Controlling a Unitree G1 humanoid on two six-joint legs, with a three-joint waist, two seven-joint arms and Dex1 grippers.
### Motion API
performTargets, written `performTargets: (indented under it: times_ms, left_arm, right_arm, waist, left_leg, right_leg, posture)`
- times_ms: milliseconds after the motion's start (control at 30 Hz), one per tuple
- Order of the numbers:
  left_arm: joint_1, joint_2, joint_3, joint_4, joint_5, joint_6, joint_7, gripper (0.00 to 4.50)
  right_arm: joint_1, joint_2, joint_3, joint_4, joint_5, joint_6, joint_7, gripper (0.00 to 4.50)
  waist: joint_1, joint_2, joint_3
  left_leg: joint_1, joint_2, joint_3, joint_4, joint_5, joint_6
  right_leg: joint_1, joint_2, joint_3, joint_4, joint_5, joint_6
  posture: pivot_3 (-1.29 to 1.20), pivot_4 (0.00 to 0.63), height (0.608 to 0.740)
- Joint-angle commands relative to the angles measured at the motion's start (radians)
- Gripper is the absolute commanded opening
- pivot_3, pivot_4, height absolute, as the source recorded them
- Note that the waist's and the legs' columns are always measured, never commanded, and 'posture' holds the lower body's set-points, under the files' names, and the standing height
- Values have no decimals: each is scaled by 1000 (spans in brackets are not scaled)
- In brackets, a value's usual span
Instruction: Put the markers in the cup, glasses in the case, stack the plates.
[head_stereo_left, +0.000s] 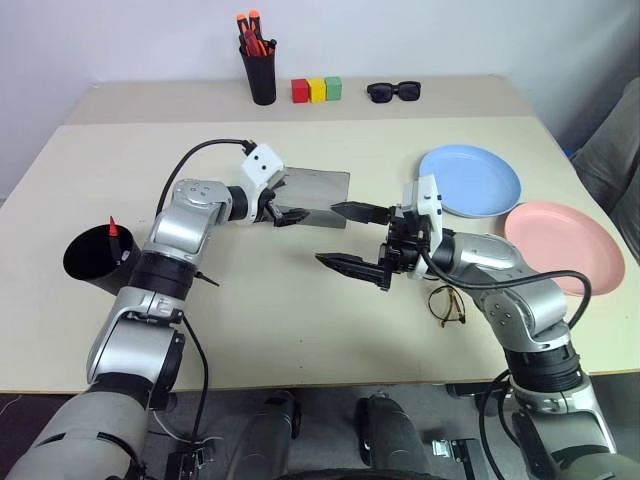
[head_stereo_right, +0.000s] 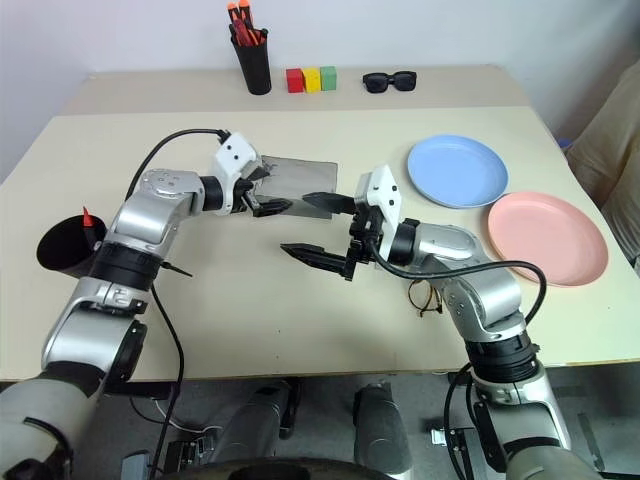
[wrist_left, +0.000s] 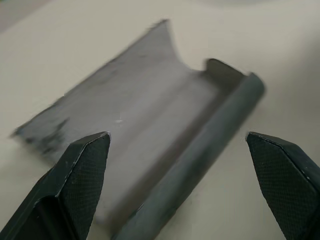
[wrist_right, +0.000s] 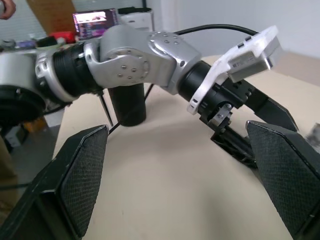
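The arms (head_stereo_left: 457, 308) are tucked in against the lenses. So the tortoiseshell glasses (head_stereo_left: 446, 304) will stay folded and fit in the grey case when I lower them.
The grey case (head_stereo_left: 322, 188) lies open in the middle of the table. My left gripper (head_stereo_left: 288, 213) hovers at its near edge, open and empty; the left wrist view has the case (wrist_left: 150, 115) just beyond my spread fingers (wrist_left: 87, 160). My right gripper (head_stereo_left: 350, 237) stands open and empty just right of the case, pointing left. The tortoiseshell glasses (head_stereo_left: 447, 305) lie by my right forearm. A light blue plate (head_stereo_left: 470, 180) and a pink plate (head_stereo_left: 563, 245) sit side by side on the right. The black cup (head_stereo_left: 95, 258) at the left edge holds a red-tipped marker (head_stereo_left: 113, 228).
At the back stand a black pen holder (head_stereo_left: 260, 75) with orange-capped pens, three coloured blocks (head_stereo_left: 316, 90) and black sunglasses (head_stereo_left: 393, 92). My two grippers are close together over the table's middle.
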Motion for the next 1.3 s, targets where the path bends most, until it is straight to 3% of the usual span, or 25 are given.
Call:
performTargets:
  times_ms: [33,200,267,333,533,633,800,967,1133,1300]
  left_arm:
    - [-58,2,-55,116,50,-130,-116,4466]
    - [-101,-17,-84,251,107,-224,-139,4466]
    - [-113,-26,-78,285,114,-242,-144,3938]
    - [-120,-30,-78,308,124,-264,-151,3138]
    - [-117,-28,-65,327,137,-324,-168,34]
    - [-93,-19,-50,288,119,-387,-198,34]
    - [-51,0,-18,175,62,-320,-284,34]
    - [95,92,-65,-216,25,-38,-418,34]
    - [271,171,-96,-608,11,156,-403,34]
    - [371,194,-87,-788,-37,290,-359,34]
  right_arm:
    - [41,-57,-38,-63,-26,3,-30,4500]
    - [91,-120,-71,-22,-120,-26,-96,4500]
    - [111,-140,-82,-15,-135,-40,-95,4500]
    - [136,-161,-96,-23,-136,-47,-84,4500]
    - [163,-186,-108,-24,-141,-58,-63,4500]
    - [160,-196,-110,-19,-138,-58,-51,4500]
    - [154,-208,-123,13,-135,-77,-21,4500]
    - [165,-222,-136,43,-137,-98,17,4500]
    - [174,-222,-137,77,-158,-133,25,4500]
    - [181,-217,-126,102,-173,-156,34,4500]
  waist:
    - [1,0,0]
    - [3,-1,0]
    - [3,-1,1]
    - [3,-1,1]
    - [-1,-1,1]
    - [0,-2,1]
    - [0,-2,1]
    - [-7,-1,1]
    - [-3,-1,1]
    - [3,0,1]
  left_leg:
    - [0,0,1,0,0,0]
    - [0,0,0,1,0,0]
    - [0,0,1,1,0,1]
    - [0,0,1,1,0,1]
    - [0,0,2,2,0,1]
    - [0,0,2,2,0,1]
    - [-1,0,1,2,0,1]
    - [0,1,0,2,0,1]
    - [0,2,0,2,0,1]
    - [0,2,-1,2,0,1]
  right_leg:
    - [0,0,0,0,0,0]
    - [0,-1,0,0,0,0]
    - [0,-1,0,0,0,0]
    - [0,-1,0,0,0,0]
    - [0,-1,0,1,0,1]
    - [1,-1,0,1,0,1]
    - [1,-1,0,1,0,1]
    - [1,-1,0,1,0,1]
    - [1,-1,1,1,0,0]
    - [2,-1,1,1,0,0]
  posture:
    - [0,150,740]
    - [0,150,740]
    - [0,150,740]
    - [0,150,740]
    - [0,150,740]
    - [0,150,740]
    - [0,150,740]
    - [0,150,740]
    - [0,150,740]
    - [0,150,740]
